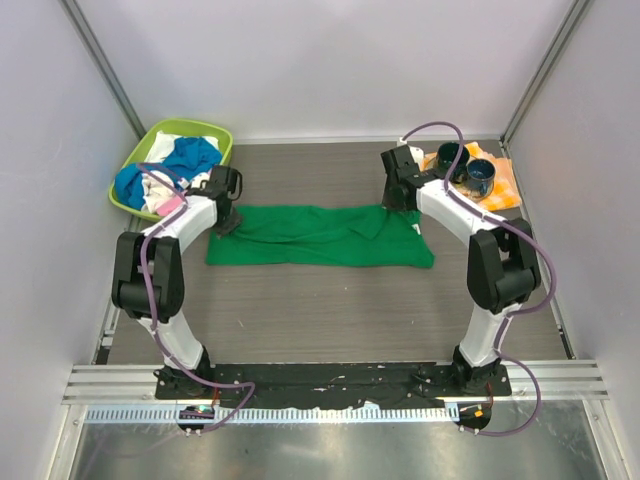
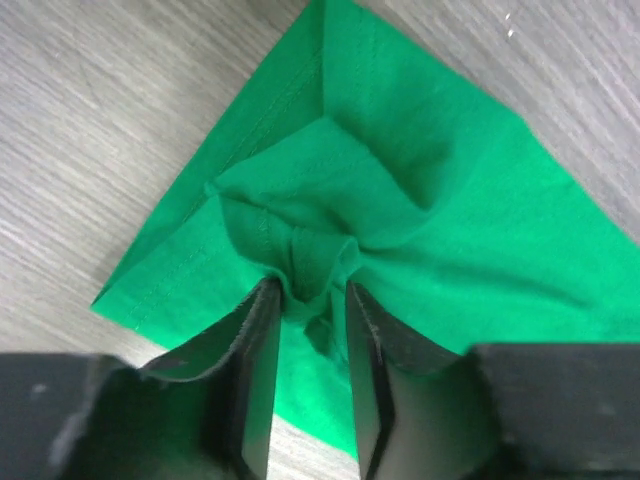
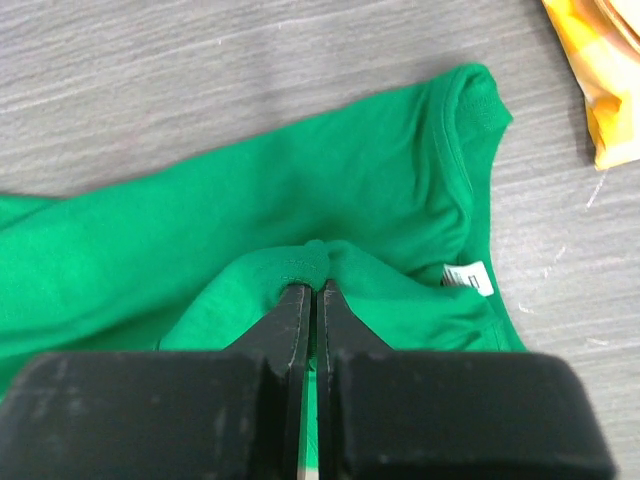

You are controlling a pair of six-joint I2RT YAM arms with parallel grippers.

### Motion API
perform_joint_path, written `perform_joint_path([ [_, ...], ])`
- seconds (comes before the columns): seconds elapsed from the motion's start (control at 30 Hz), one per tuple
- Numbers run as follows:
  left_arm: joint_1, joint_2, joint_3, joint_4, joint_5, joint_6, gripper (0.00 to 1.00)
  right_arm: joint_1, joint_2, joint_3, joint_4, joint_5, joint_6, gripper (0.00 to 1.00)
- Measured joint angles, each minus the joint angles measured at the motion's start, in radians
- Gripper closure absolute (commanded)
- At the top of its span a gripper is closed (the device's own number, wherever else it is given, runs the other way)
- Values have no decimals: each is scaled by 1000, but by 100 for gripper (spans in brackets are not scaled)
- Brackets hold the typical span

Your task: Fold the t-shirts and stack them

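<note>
My grippers have to fold the green t-shirt [image 1: 318, 240], which lies crosswise. Next, my left gripper pulls its hem end [image 1: 217, 252] toward my base while my right gripper moves the collar end outward.
A large green t-shirt [image 1: 320, 237] lies spread in a long band across the middle of the table. My left gripper [image 1: 225, 215] is at its left end. In the left wrist view the gripper [image 2: 315, 290] pinches a bunched fold of the green t-shirt [image 2: 450, 230] near a hemmed corner. My right gripper [image 1: 400, 200] is at the shirt's right end. In the right wrist view the gripper [image 3: 312, 283] is shut on a small fold of the green t-shirt [image 3: 300, 190], beside the collar and the white tag [image 3: 468, 277]. Blue [image 1: 190, 160], white [image 1: 165, 145] and pink [image 1: 170, 205] t-shirts lie in the basket.
A lime-green plastic basket [image 1: 150, 150] stands at the back left. An orange-and-white checkered cloth [image 1: 505, 185] with two dark cups [image 1: 450, 157] [image 1: 478, 177] lies at the back right; its edge shows in the right wrist view [image 3: 600, 110]. Walls enclose the table.
</note>
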Motion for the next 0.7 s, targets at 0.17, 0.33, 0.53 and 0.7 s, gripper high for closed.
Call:
perform_joint_path([
  [0.17, 12, 48, 55, 9, 1, 10, 0, -16, 95, 87, 5, -8, -6, 79],
  [0.33, 35, 71, 103, 9, -5, -6, 0, -21, 162, 151, 60, -4, -22, 6],
  [0.53, 37, 18, 35, 48, 16, -42, 0, -11, 126, 110, 174, 14, -34, 2],
  [0.7, 2, -166, -136, 75, 34, -61, 0, 46, -61, -21, 168, 35, -35, 1],
])
